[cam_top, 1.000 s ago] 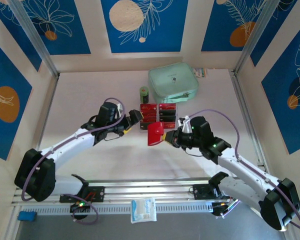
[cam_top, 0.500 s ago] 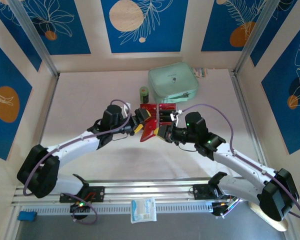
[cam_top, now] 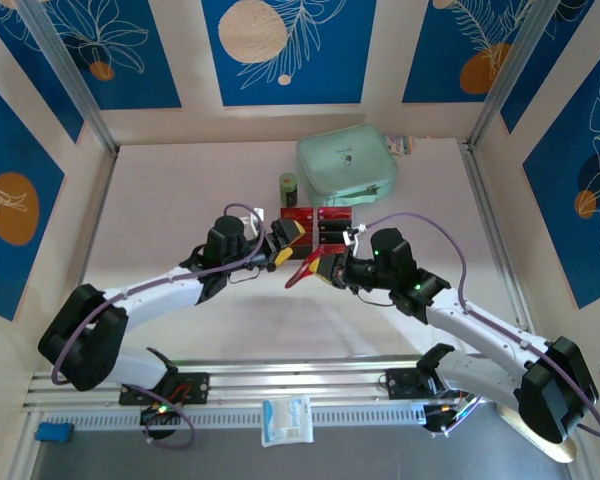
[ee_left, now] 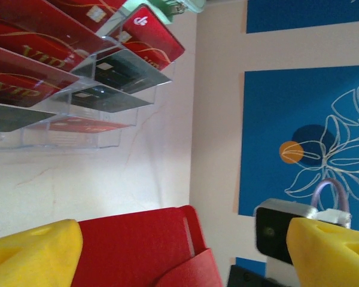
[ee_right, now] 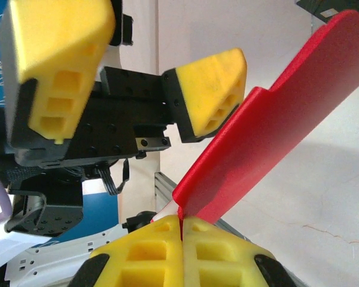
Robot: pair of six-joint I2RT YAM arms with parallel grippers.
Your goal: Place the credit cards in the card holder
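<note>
The red card holder [ee_right: 275, 113] points at a slant past the near side of my left gripper's open fingers, so my right gripper needs to swing it outward into those fingers to hand it over.
The red card holder [cam_top: 302, 272] hangs above the table just in front of the clear tray, with my right gripper [cam_top: 325, 268] shut on its edge. In the right wrist view the yellow jaws [ee_right: 182, 224] pinch the holder's lower corner, and its flap [ee_right: 275, 137] rises to the upper right. My left gripper [cam_top: 285, 246] is open, its fingers [ee_right: 209, 95] spread wide beside the flap. From the left wrist the holder [ee_left: 137, 245] shows beyond the two yellow fingertips [ee_left: 33, 254], not yet between them. Red and black credit cards [ee_left: 48, 72] stand in the tray's slots [cam_top: 317, 225].
A mint-green zip pouch [cam_top: 346, 165] lies at the back, right behind the clear tray [ee_left: 78, 134]. A small green cylinder [cam_top: 288, 188] stands behind the tray's left end. Bare table spreads to the left and right of the arms.
Both grippers have closed in on each other in front of the tray. The card holder has moved left and tilted more upright, and it now slants past the near side of the left gripper's fingers.
</note>
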